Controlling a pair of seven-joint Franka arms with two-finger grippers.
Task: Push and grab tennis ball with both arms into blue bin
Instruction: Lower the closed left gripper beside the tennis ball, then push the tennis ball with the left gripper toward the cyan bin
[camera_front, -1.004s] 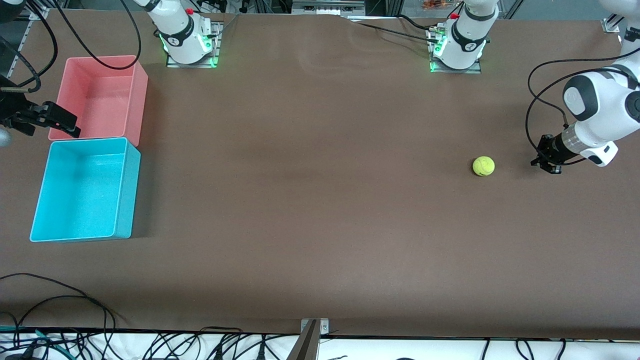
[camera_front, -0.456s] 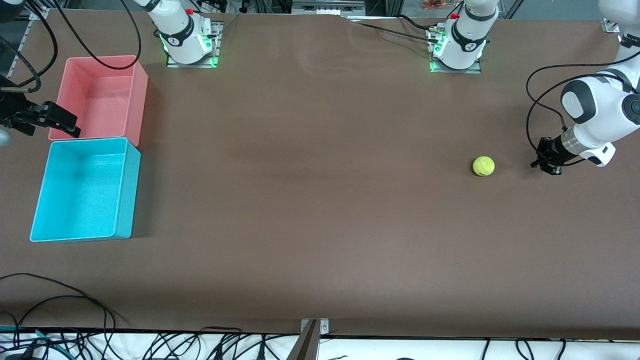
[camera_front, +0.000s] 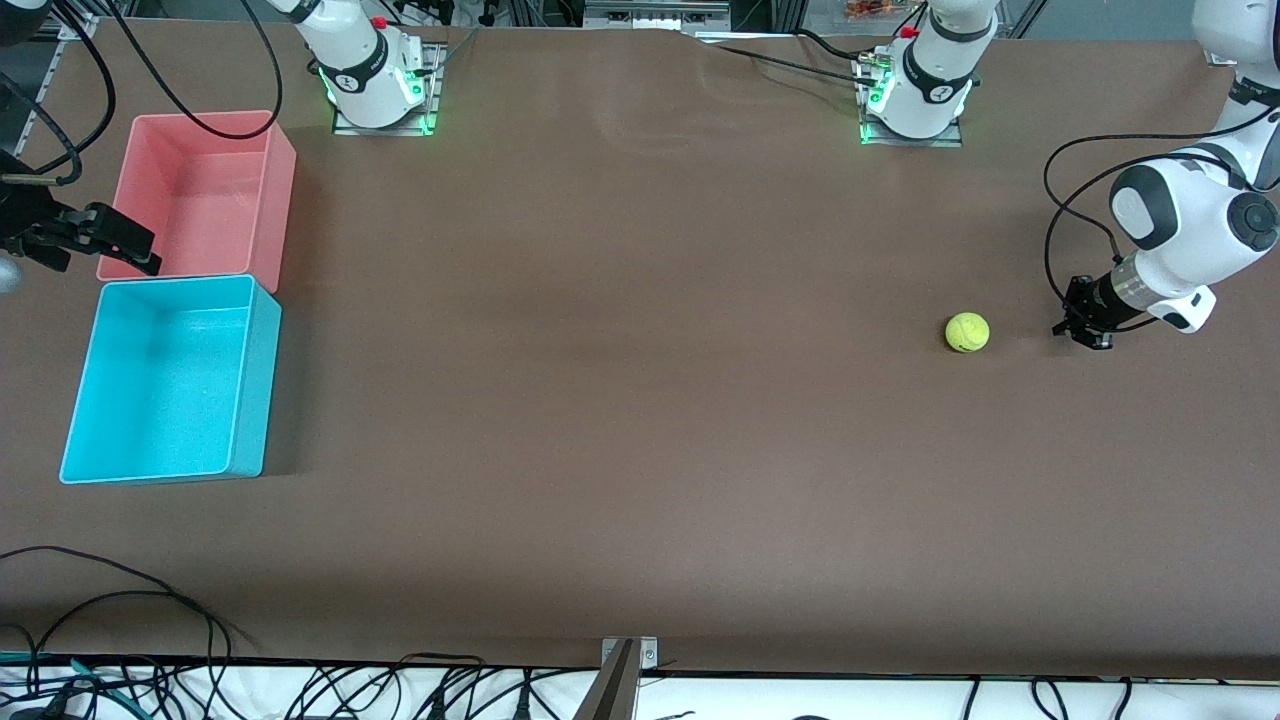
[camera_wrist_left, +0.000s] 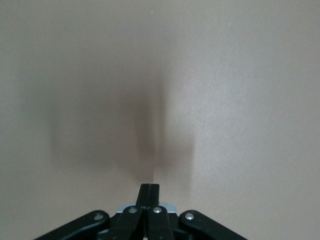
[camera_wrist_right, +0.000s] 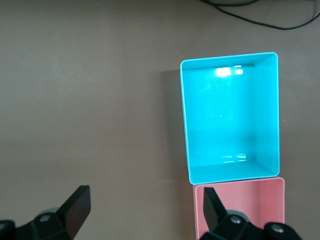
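The tennis ball (camera_front: 967, 332) is out of reach for my right gripper, and my shut left gripper is behind the ball. So my left gripper should push the ball toward the blue bin (camera_front: 174, 380).
The yellow-green tennis ball (camera_front: 967, 332) rests on the brown table toward the left arm's end. My left gripper (camera_front: 1080, 326) hangs low beside it, on the side toward the table's end, with a gap between them. It is shut on nothing; in the left wrist view the closed fingertips (camera_wrist_left: 150, 186) show only bare table and the ball is out of sight. The empty blue bin (camera_front: 252, 392) stands at the right arm's end. My right gripper (camera_front: 138, 250) waits open in the air by the bins. In the right wrist view, the right gripper (camera_wrist_right: 145, 210) looks down on the blue bin (camera_wrist_right: 184, 125).
A pink bin (camera_front: 278, 190) of the same shape, also empty, touches the blue bin on the side farther from the front camera; the right wrist view shows this pink bin (camera_wrist_right: 250, 200) too. Both arm bases stand along the table's farthest edge. Cables lie past the nearest edge.
My left gripper has shifted a little toward the ball as the left arm's elbow swung. The ball, both bins and the right arm have not moved.
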